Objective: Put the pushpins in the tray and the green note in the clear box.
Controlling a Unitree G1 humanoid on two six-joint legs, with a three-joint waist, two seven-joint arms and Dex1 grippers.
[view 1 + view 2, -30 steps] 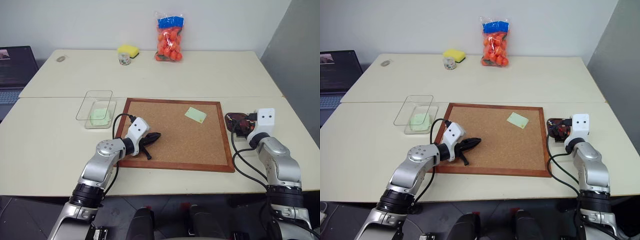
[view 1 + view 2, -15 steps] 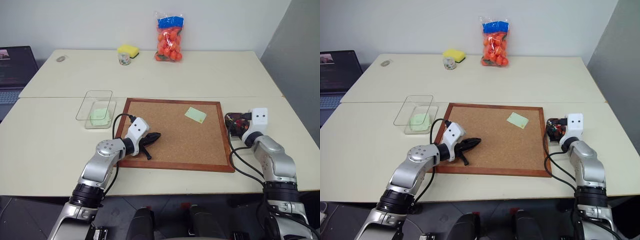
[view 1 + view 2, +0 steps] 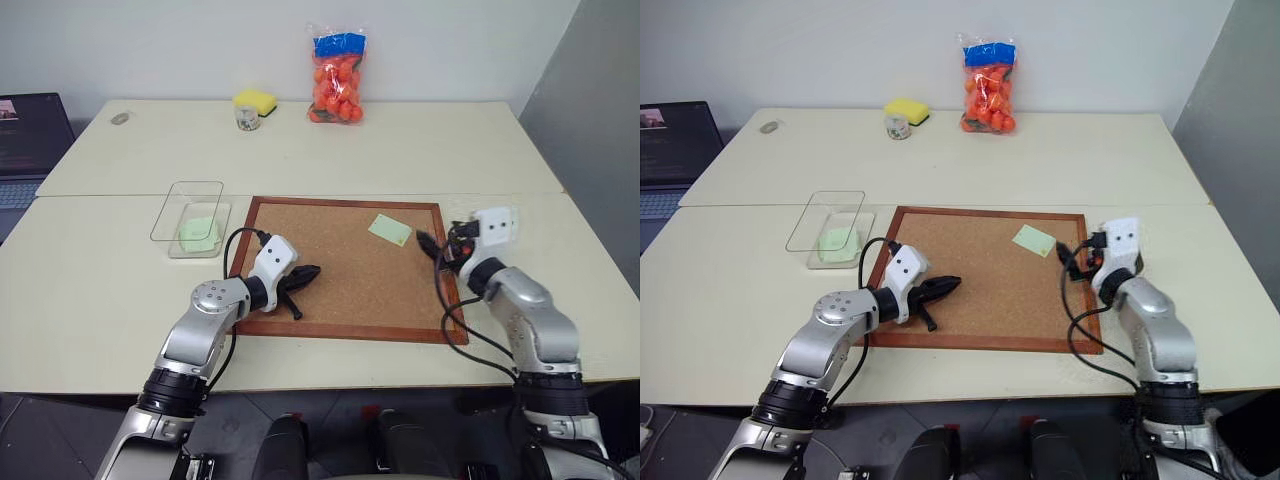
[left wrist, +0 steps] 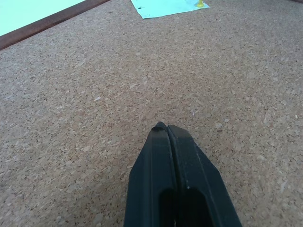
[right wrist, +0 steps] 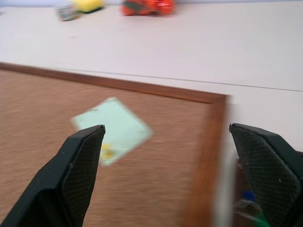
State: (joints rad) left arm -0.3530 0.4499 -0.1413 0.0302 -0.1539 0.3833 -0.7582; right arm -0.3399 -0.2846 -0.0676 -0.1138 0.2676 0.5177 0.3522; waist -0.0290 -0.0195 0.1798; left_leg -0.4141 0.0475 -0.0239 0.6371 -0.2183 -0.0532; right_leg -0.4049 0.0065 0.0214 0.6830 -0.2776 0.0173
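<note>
The yellow pushpin [image 5: 107, 151] goes through the green note's near corner. The green note [image 3: 390, 229] should come up together with the pushpin when I pull it out.
A pale green note [image 3: 390, 229] lies on the corkboard's far right part, with a small yellowish pushpin [image 5: 106, 152] stuck in it. My right gripper [image 3: 440, 248] stands open over the board's right frame, pointing toward that note, nothing between its fingers [image 5: 80, 175]. The tray is mostly hidden behind this hand; a dark blurred corner [image 5: 242, 208] shows with coloured bits in it. My left gripper [image 3: 305, 272] is shut and empty, tips resting on the cork [image 4: 163, 130]. The clear box [image 3: 172, 212] stands left of the board and holds another green slip [image 3: 198, 233].
The wooden-framed corkboard [image 3: 340, 330] fills the table's middle. At the back stand a bag of orange balls [image 3: 338, 80], a yellow sponge [image 3: 255, 99] and a small jar [image 3: 246, 119]. A laptop [image 3: 30, 130] sits off the left edge.
My right gripper has swung left from over the tray to above the corkboard's right frame, now facing the note. The left arm has kept still.
</note>
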